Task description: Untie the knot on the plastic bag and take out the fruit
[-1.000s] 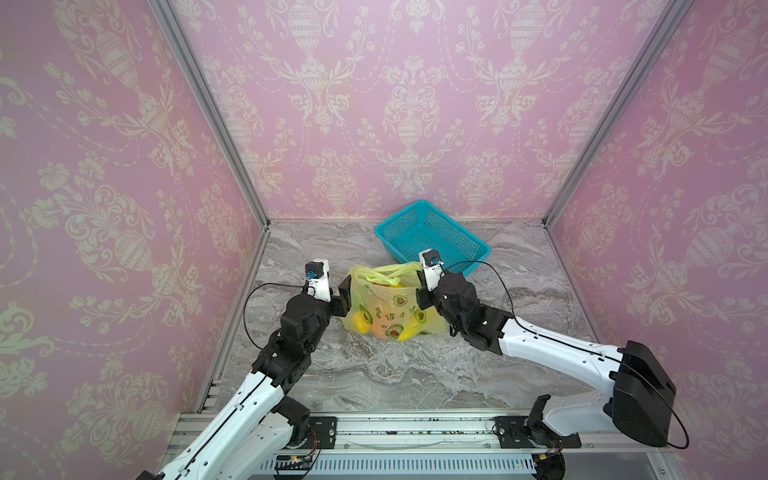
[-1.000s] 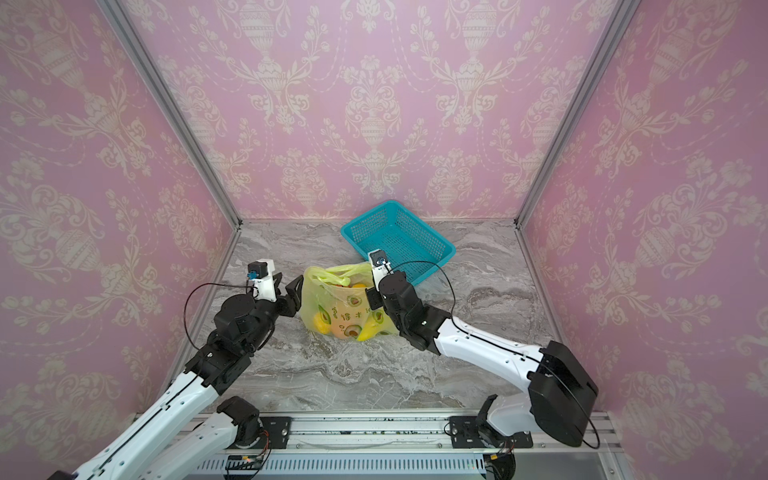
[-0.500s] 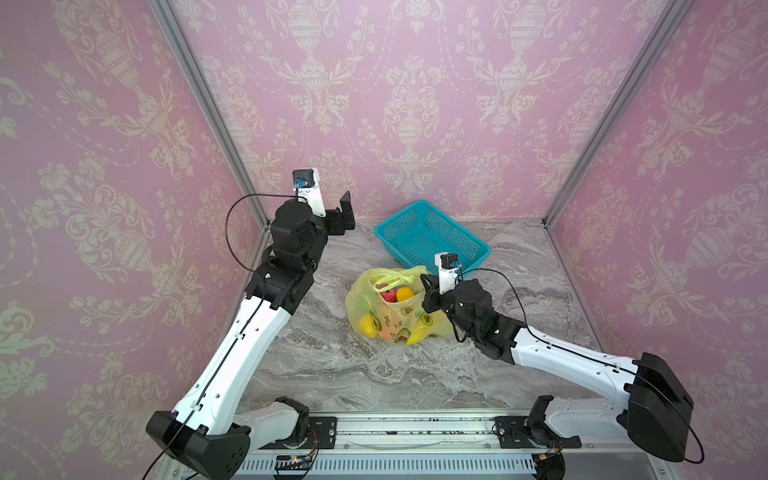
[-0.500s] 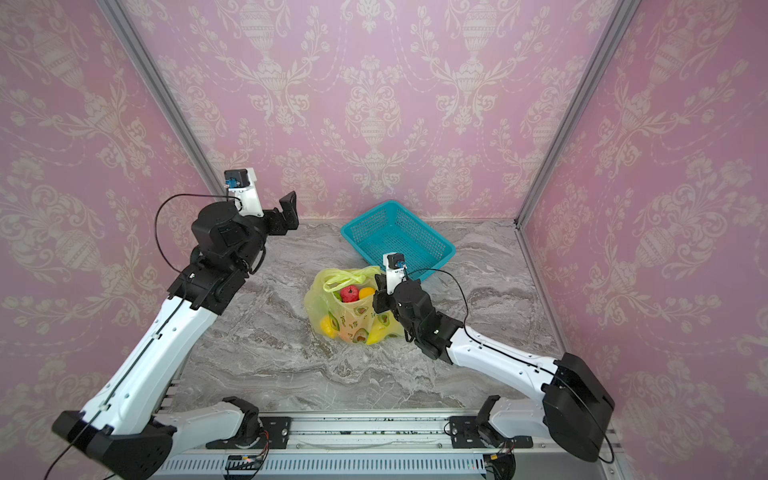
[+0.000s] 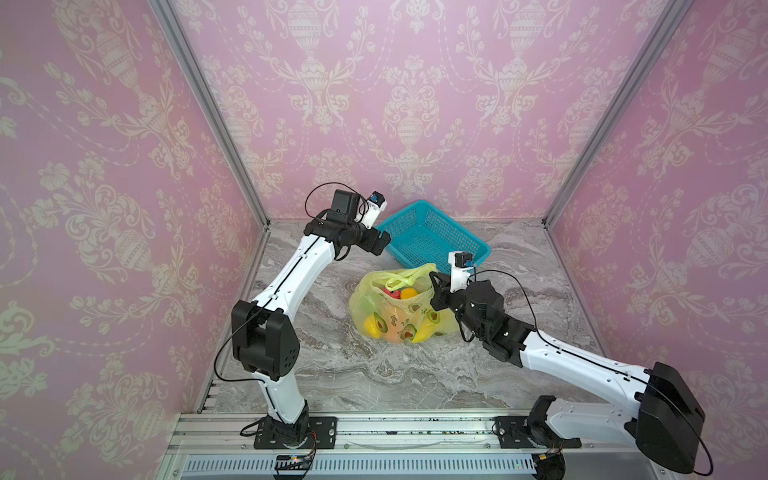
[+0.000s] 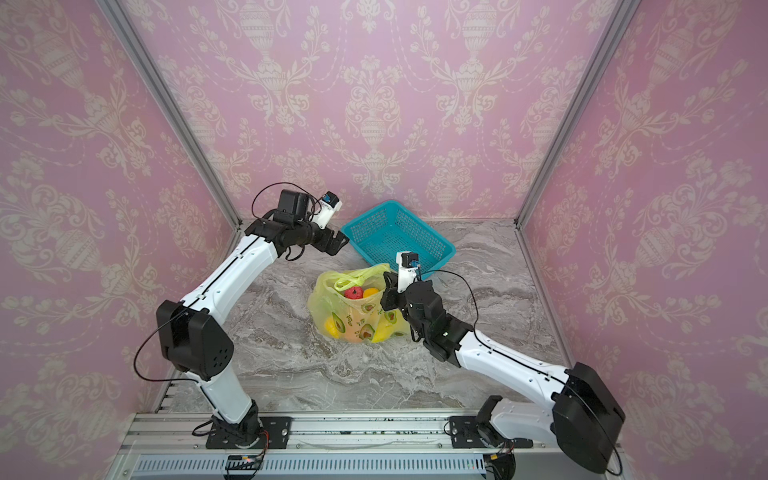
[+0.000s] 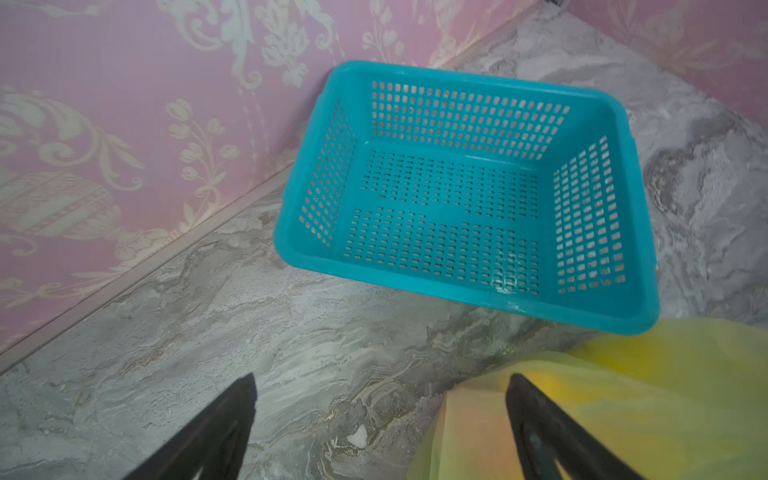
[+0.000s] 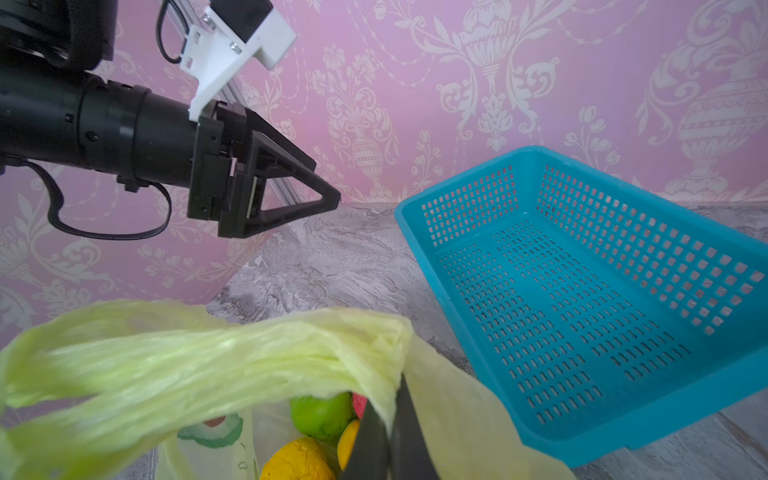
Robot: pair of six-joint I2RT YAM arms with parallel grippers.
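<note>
My gripper will pull the bag's rim aside, and the plastic bag's opening (image 5: 404, 286) should open wide and show more fruit, because yellow shapes (image 5: 372, 325) can be seen through the bag's thin side.
The yellow-green plastic bag (image 5: 399, 305) (image 6: 353, 309) stands on the marble table with its mouth gaping. No tied knot shows; a loose handle (image 8: 187, 365) stretches across the mouth. Fruit lies inside: a red piece (image 6: 353, 292), an orange one (image 6: 370, 293), a green one (image 8: 322, 415) and a yellow one (image 8: 297, 459). My right gripper (image 5: 434, 286) (image 8: 392, 415) is shut on the bag's rim at its right side. My left gripper (image 5: 384, 243) (image 7: 381, 376) hangs open and empty above the table, behind the bag and beside the basket's left corner.
An empty teal mesh basket (image 5: 482, 249) (image 6: 451, 249) (image 7: 457, 291) (image 8: 623, 424) sits behind the bag against the back wall. Pink papered walls close in the left, back and right sides. Bare marble lies left of and in front of the bag.
My left gripper let go of the bag's left side, swung up high, then came down beside the basket. The bag's mouth fell open. My right gripper kept its hold.
</note>
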